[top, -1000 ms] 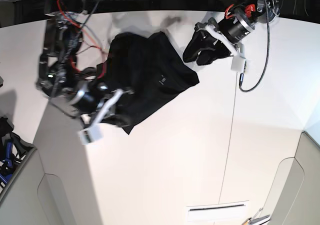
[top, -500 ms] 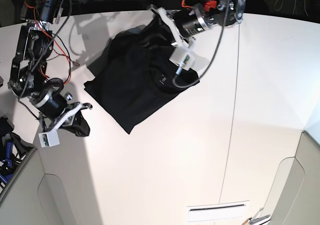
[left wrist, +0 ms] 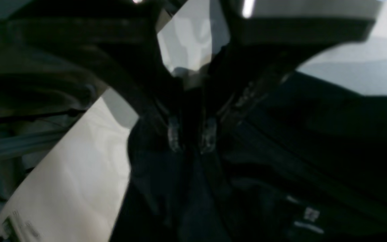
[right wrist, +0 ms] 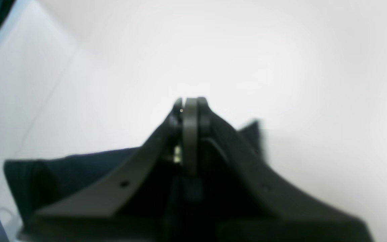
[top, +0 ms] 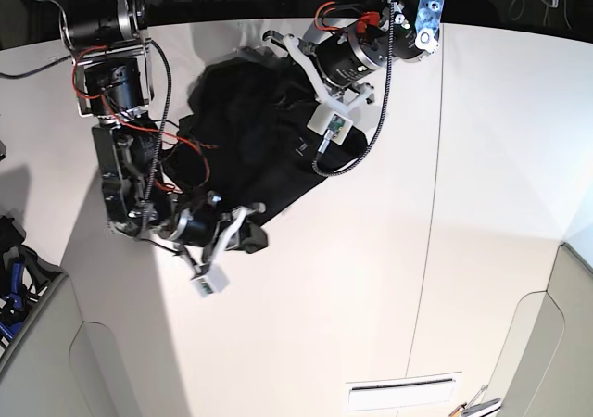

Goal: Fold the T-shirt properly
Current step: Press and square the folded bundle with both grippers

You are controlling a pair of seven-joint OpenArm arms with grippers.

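The black T-shirt's edge (top: pixel 302 191) runs at a slant from my left gripper down to the T-shirt's lower corner. My right gripper should pull that corner (top: pixel 263 215) back level before it leaves the folded bundle.
The black T-shirt (top: pixel 232 148) lies crumpled on the white table (top: pixel 371 278), at its upper middle in the base view. My left gripper (top: pixel 283 60) reaches onto the shirt's top edge. In the left wrist view its jaws (left wrist: pixel 190 136) stand nearly together with black cloth (left wrist: pixel 281 151) pinched between them. My right gripper (top: pixel 252 236) sits at the shirt's lower corner. In the right wrist view it (right wrist: pixel 190 104) is shut, pads pressed together over bare table, with dark cloth (right wrist: pixel 62 168) lying behind its fingers. I see nothing between its tips.
A thin seam (top: pixel 431 204) runs down the table on the right. The table's left edge drops to a dark bin with blue items (top: pixel 14 269). A white slotted plate (top: pixel 403 394) lies near the front edge. Red wires (top: pixel 120 83) hang along the right arm.
The right gripper has swung rightward from the table's left side to the shirt's lower corner. The left gripper has closed on cloth at the top edge. The shirt has bunched up.
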